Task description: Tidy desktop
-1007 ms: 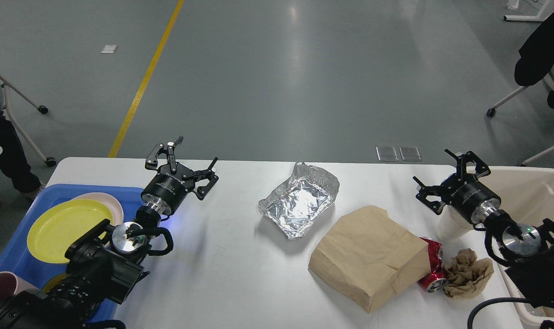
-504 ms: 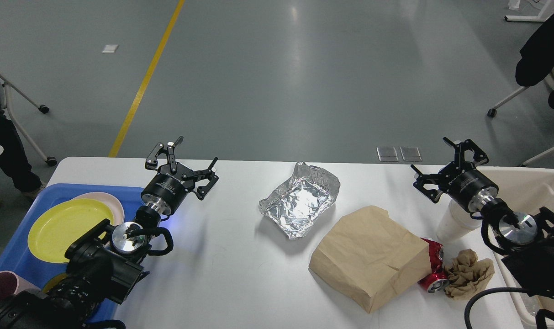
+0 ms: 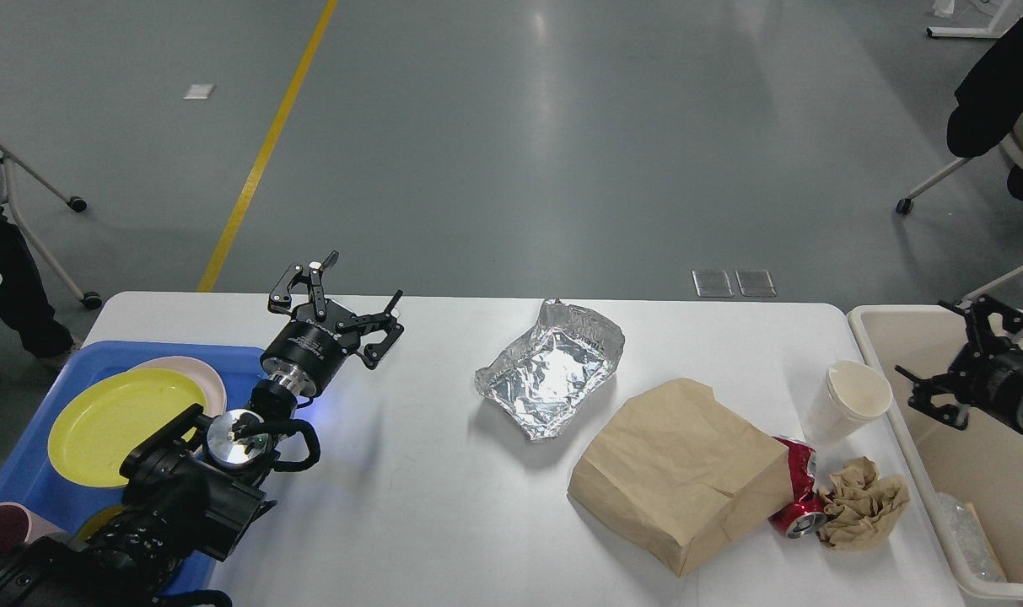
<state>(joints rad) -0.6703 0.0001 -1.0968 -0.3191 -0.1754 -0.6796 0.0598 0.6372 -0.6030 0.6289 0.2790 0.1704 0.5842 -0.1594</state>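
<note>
The cup's opening (image 3: 859,389) shows a plain pale inside. The white paper cup (image 3: 843,403) should therefore turn out empty and stay spill-free when I lift it tipped sideways.
The white desktop (image 3: 444,497) holds a crumpled foil tray (image 3: 551,369) at the middle, a brown paper bag (image 3: 682,474), a crushed red can (image 3: 799,497), a crumpled brown paper wad (image 3: 865,504) and a white paper cup (image 3: 855,396) at the right. My left gripper (image 3: 342,291) is open and empty above the desktop's far left part, next to the blue tray. My right gripper (image 3: 954,341) is open and empty, over the beige bin to the right of the desktop.
A blue tray (image 3: 30,455) at the left holds a yellow plate (image 3: 123,421), a pink plate (image 3: 212,379) and a pink cup (image 3: 1,531). A beige bin (image 3: 882,337) stands at the right edge with some trash inside. Office chairs stand on the floor beyond.
My right arm has swung right, from above the paper cup to over the beige bin, uncovering the cup. The left arm has not moved.
</note>
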